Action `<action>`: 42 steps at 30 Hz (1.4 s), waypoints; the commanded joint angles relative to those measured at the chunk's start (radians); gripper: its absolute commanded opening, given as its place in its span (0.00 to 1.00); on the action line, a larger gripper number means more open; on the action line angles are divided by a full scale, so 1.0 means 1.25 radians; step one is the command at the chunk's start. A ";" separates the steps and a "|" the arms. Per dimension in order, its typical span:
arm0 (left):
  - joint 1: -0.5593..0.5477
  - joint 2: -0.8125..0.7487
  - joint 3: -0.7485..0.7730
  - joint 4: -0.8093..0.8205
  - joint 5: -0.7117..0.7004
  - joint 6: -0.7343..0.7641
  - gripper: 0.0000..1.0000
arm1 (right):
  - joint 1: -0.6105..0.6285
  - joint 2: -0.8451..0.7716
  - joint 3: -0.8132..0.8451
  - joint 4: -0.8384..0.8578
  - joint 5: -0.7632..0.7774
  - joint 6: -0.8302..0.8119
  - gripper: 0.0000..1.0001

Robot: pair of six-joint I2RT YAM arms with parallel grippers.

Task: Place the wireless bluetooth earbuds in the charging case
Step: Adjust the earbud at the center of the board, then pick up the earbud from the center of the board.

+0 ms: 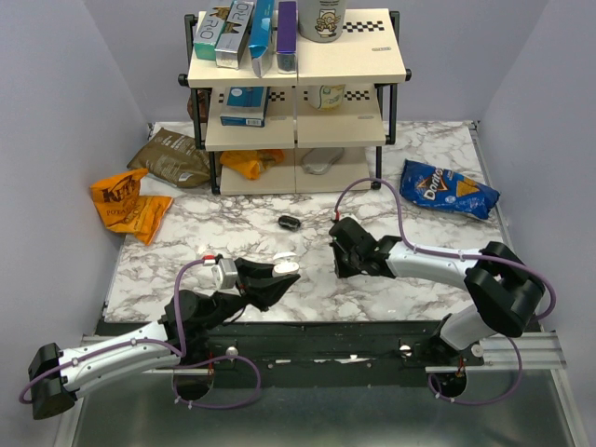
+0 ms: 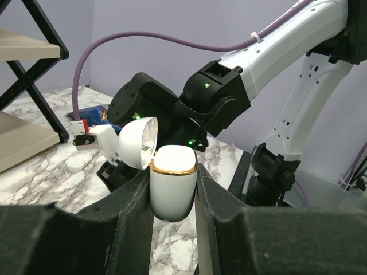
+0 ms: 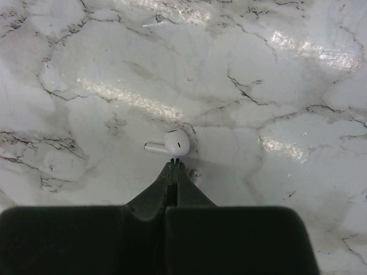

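My right gripper's closed, empty fingers are just short of the farther earbud (image 3: 166, 146), so I should lift, spread them wide and come down around its round head (image 3: 177, 141).
The charging case (image 2: 172, 183) here is white with a gold rim, not black. Its lid (image 2: 137, 142) is hinged open to the left. My left gripper (image 2: 174, 175) is shut on the case's body and holds it upright above the table's near edge, as the top view (image 1: 285, 269) also shows. A white stemmed earbud (image 3: 174, 143) lies on the marble. My right gripper (image 3: 174, 164) is shut, its tips touching the bud's near side. A second white bud (image 3: 196, 175) peeks out beside the right finger. In the top view the right gripper (image 1: 346, 268) points down at the table.
A small black oval object (image 1: 289, 222) lies on the marble mid-table. A three-tier shelf (image 1: 296, 102) with boxes stands at the back. An orange bag (image 1: 126, 200) and a brown bag (image 1: 172, 156) lie at the left, a blue Doritos bag (image 1: 449, 189) at the right.
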 commanded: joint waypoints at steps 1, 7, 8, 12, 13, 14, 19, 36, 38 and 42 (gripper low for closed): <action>-0.006 -0.002 0.004 0.011 -0.012 -0.008 0.00 | -0.005 0.006 -0.023 0.018 0.022 0.002 0.01; -0.004 -0.002 0.000 0.009 -0.015 -0.012 0.00 | -0.019 0.026 -0.020 0.023 0.036 0.001 0.01; -0.004 -0.002 0.000 0.009 -0.015 -0.012 0.00 | -0.024 0.030 -0.019 0.024 0.038 -0.001 0.01; -0.006 -0.004 -0.001 0.009 -0.017 -0.014 0.00 | -0.032 0.045 -0.007 0.030 0.044 -0.017 0.01; -0.004 -0.004 -0.002 0.008 -0.017 -0.012 0.00 | -0.035 0.054 0.002 0.032 0.050 -0.025 0.01; -0.006 -0.005 -0.002 0.007 -0.017 -0.014 0.00 | -0.039 0.058 0.006 0.030 0.053 -0.029 0.01; -0.006 -0.007 -0.004 0.008 -0.020 -0.011 0.00 | -0.042 0.074 0.026 0.027 0.068 -0.064 0.01; -0.007 0.001 0.000 0.006 -0.043 -0.005 0.00 | -0.043 -0.071 0.028 -0.007 0.097 -0.049 0.55; -0.007 0.004 0.004 0.005 -0.043 -0.005 0.00 | -0.043 -0.071 0.035 0.022 0.052 -0.039 0.59; -0.006 0.008 0.007 0.005 -0.044 -0.006 0.00 | -0.043 -0.007 0.090 0.006 -0.008 -0.040 0.60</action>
